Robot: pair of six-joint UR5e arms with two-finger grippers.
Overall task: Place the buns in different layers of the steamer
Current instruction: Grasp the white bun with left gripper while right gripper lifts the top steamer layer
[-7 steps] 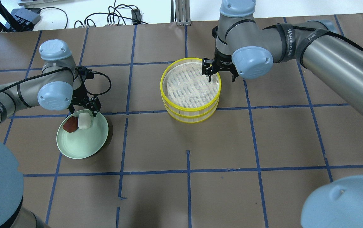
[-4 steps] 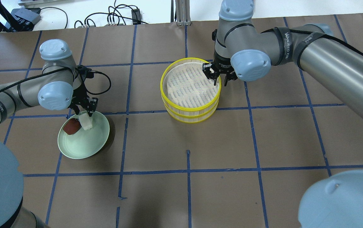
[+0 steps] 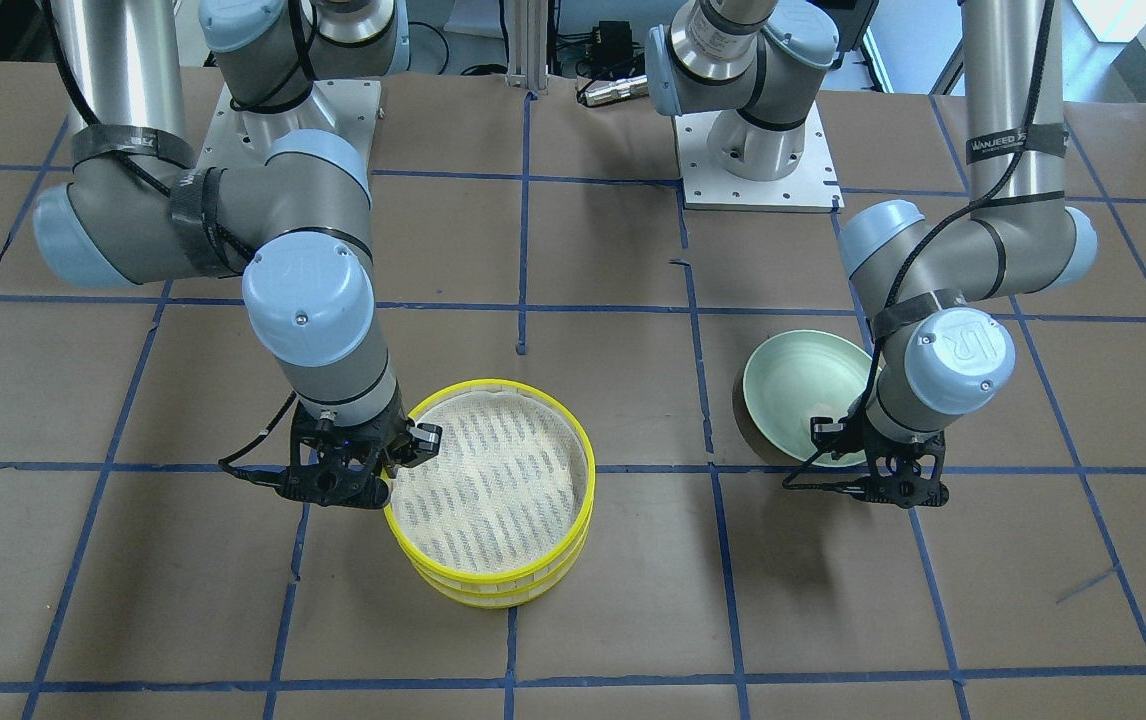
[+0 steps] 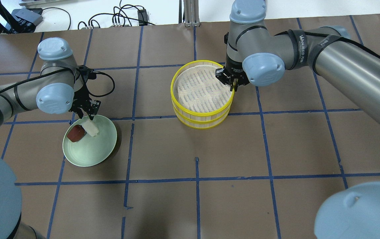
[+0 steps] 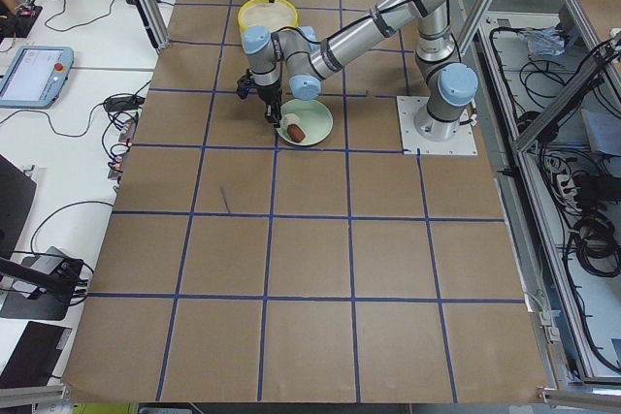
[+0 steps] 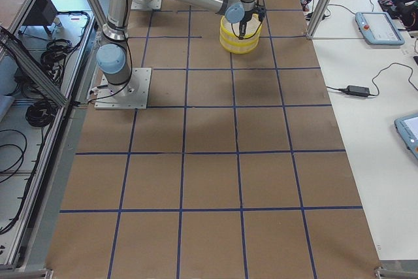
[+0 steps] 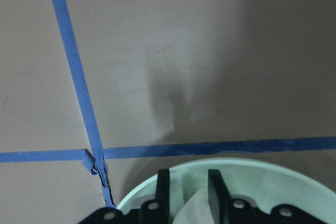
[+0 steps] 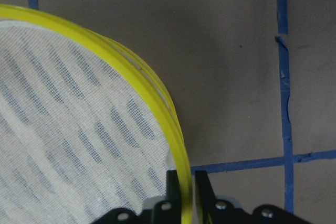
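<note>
Only the white bun's end by the plate's rim is within my left gripper's reach, so next I open that gripper, move it inward and grip the bun's body.
The steamer (image 4: 197, 114) is two stacked yellow-rimmed trays with a white liner; it also shows in the front view (image 3: 588, 480). My right gripper (image 4: 231, 85) is shut on the top tray's rim, one finger inside and one outside, as the right wrist view (image 8: 186, 182) shows around the yellow rim (image 8: 131, 72). The white bun (image 4: 91, 129) and the reddish-brown bun (image 4: 76, 133) lie on the pale green plate (image 4: 94, 156). My left gripper (image 4: 86, 115) is shut on the white bun, which shows between the fingers in the left wrist view (image 7: 191, 205).
Brown paper with blue tape lines (image 4: 196, 179) covers the table. Cables and boxes (image 4: 117, 20) lie beyond the far edge. The plate sits about one grid square to the left of the steamer.
My left gripper shut on the white bun, which tilted, and the plate slid slightly right. My right gripper shut on the steamer's rim, and the steamer shifted slightly right.
</note>
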